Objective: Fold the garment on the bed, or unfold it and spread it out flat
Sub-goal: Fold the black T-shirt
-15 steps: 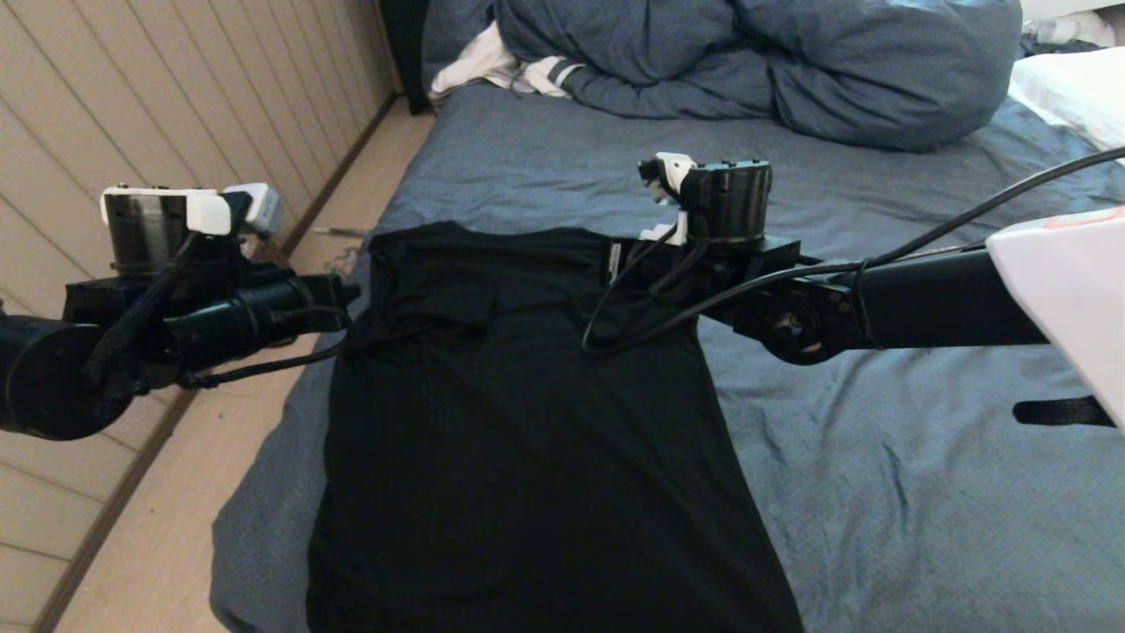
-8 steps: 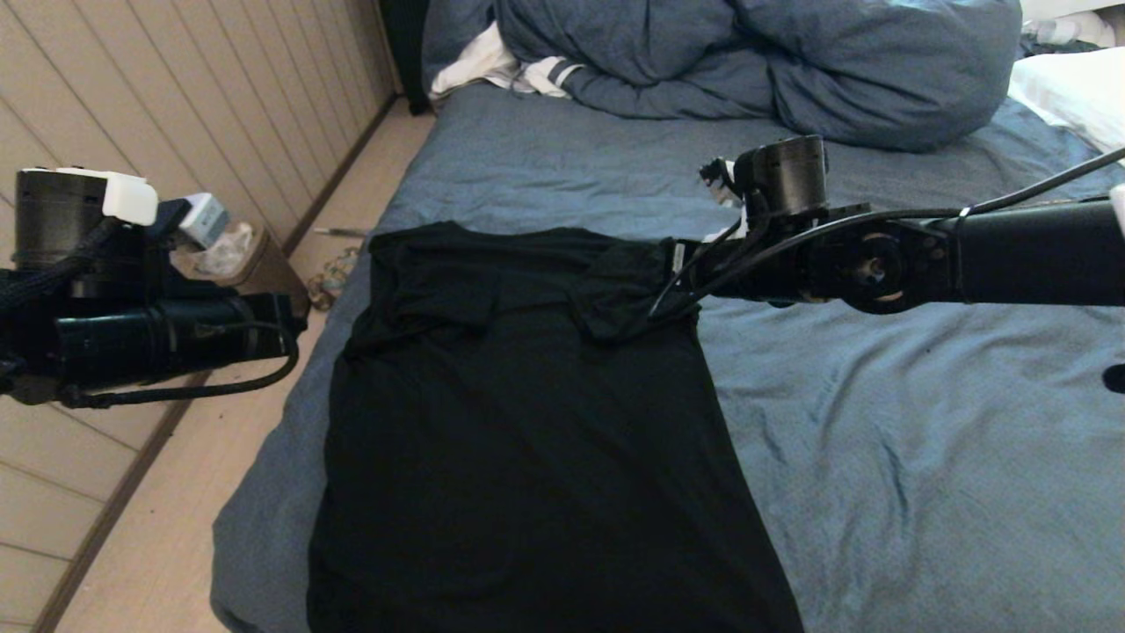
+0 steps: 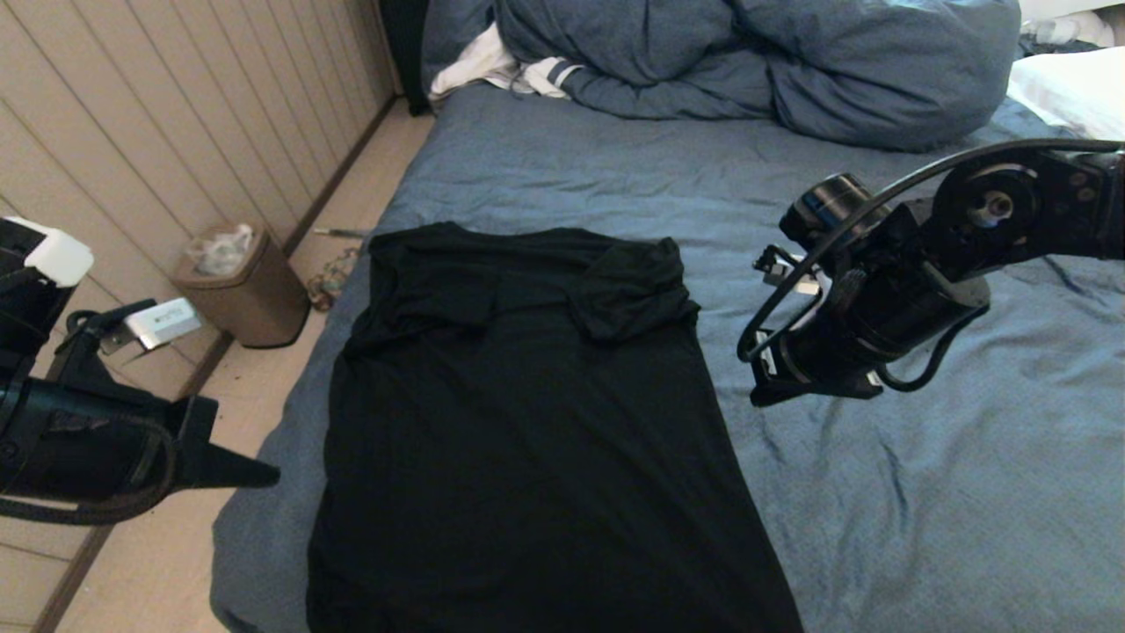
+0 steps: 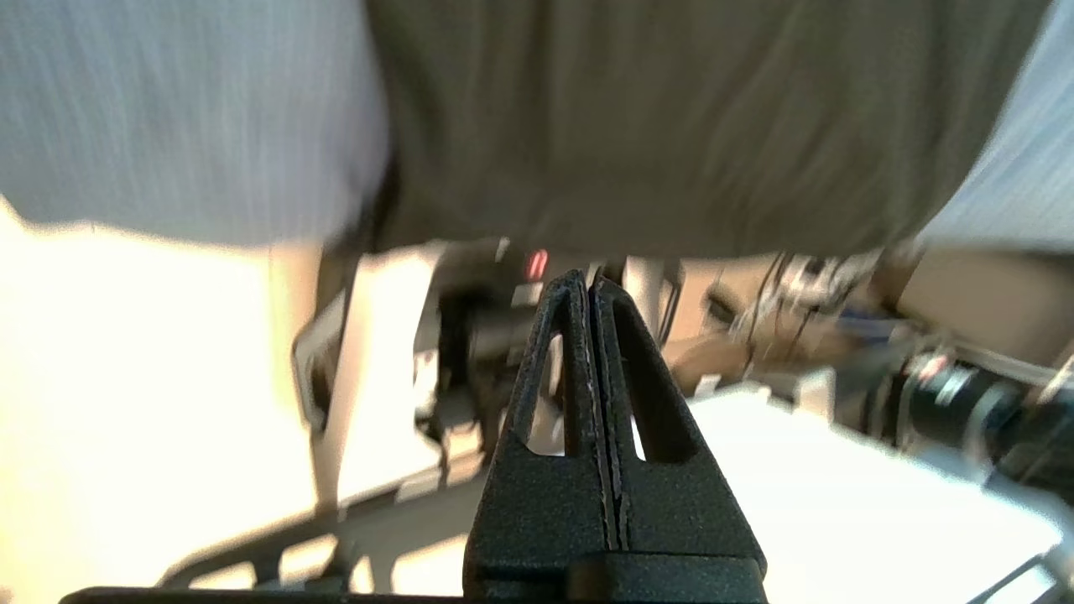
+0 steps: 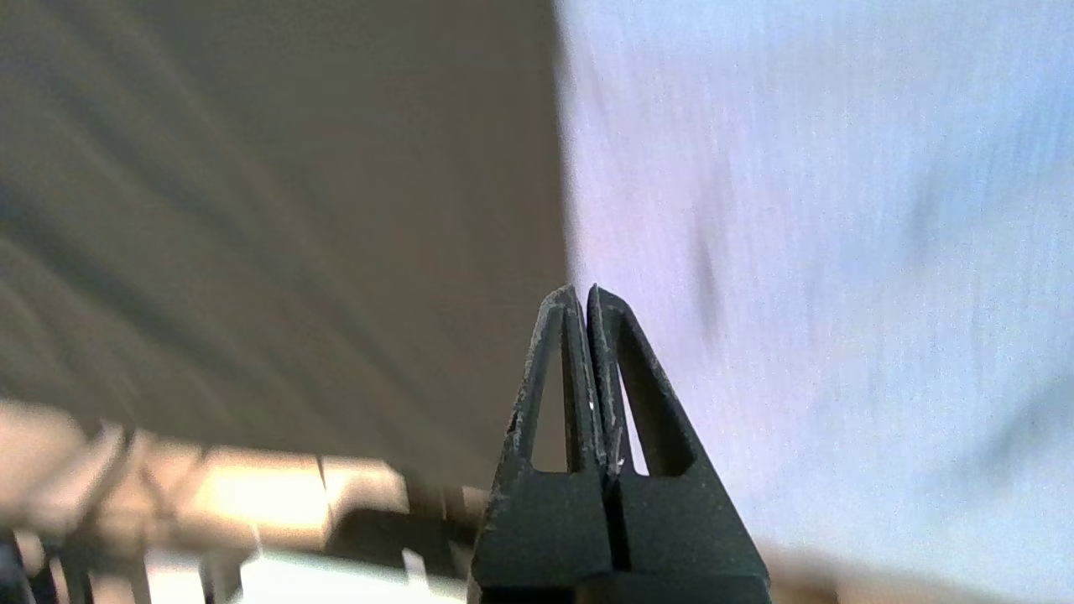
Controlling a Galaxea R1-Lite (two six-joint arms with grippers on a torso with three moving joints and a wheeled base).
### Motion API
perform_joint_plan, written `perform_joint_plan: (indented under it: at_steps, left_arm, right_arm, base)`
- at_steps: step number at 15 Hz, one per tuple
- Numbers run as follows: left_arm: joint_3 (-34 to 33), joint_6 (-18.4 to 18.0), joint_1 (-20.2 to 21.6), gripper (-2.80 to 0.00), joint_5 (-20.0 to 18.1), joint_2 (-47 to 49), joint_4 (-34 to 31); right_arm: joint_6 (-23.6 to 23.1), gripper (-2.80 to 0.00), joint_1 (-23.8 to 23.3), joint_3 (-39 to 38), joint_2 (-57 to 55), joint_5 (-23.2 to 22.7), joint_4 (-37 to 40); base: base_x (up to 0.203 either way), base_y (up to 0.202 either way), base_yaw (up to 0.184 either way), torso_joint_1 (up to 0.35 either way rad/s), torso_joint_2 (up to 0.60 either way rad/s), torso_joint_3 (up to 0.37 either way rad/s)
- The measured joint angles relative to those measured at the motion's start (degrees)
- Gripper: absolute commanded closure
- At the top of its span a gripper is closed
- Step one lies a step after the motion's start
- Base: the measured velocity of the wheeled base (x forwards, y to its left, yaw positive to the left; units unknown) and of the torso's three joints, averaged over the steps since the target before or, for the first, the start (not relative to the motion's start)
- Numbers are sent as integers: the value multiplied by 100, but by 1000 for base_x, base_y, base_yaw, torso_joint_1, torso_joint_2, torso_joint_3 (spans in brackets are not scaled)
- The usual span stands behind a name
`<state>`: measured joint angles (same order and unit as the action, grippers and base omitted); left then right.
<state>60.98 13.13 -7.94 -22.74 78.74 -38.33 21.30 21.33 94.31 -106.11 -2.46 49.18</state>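
Observation:
My right gripper should keep going along the garment's side edge [image 3: 744, 480] until its fingers open over it, because both sleeves [image 3: 635, 290] are folded inward on the flat garment.
The garment [image 3: 527, 422] lies plain black side up on the bed [image 3: 923, 492], a long flat shape with both sleeves folded inward at its far end. My left gripper [image 3: 274, 479] is shut and empty, hanging off the bed's left edge over the floor, clear of the garment. My right gripper [image 3: 758, 397] is shut and empty too, above the bare sheet just right of the garment's right edge. The left wrist view shows shut fingertips [image 4: 590, 285] below the garment [image 4: 671, 126]. The right wrist view has the shut gripper [image 5: 585, 292] at the line between garment [image 5: 252, 210] and sheet [image 5: 797, 210].
A bunched blue duvet [image 3: 747, 61] and a white striped cloth [image 3: 492, 66] lie at the far end of the bed. A white pillow [image 3: 1072, 88] sits far right. A brown bin [image 3: 237, 286] stands on the floor by the panelled wall.
Both arms have drawn back from the garment's far corners: the left one down and left off the bed, the right one rightward and down over the sheet. The far right sleeve now lies folded inward.

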Motion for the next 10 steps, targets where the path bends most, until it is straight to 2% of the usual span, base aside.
perform_joint_plan:
  at_steps: [3, 7, 10]
  left_arm:
    - [-520, -414, 2, 0, -30, -115, -125]
    - [-853, -537, 2, 0, -59, -154, -188]
    - [-1535, -761, -5, 0, -313, -267, -105]
  right_arm:
    - [-20, 0, 109, -823, 403, -89, 17]
    - [-44, 0, 243, -1457, 845, -707, -34]
    - [-74, 0, 256, -1884, 941, -810, -320]
  base:
    - [0, 0, 0, 0, 0, 0]
    - [0, 0, 0, 0, 0, 0]
    - [0, 0, 0, 0, 0, 0]
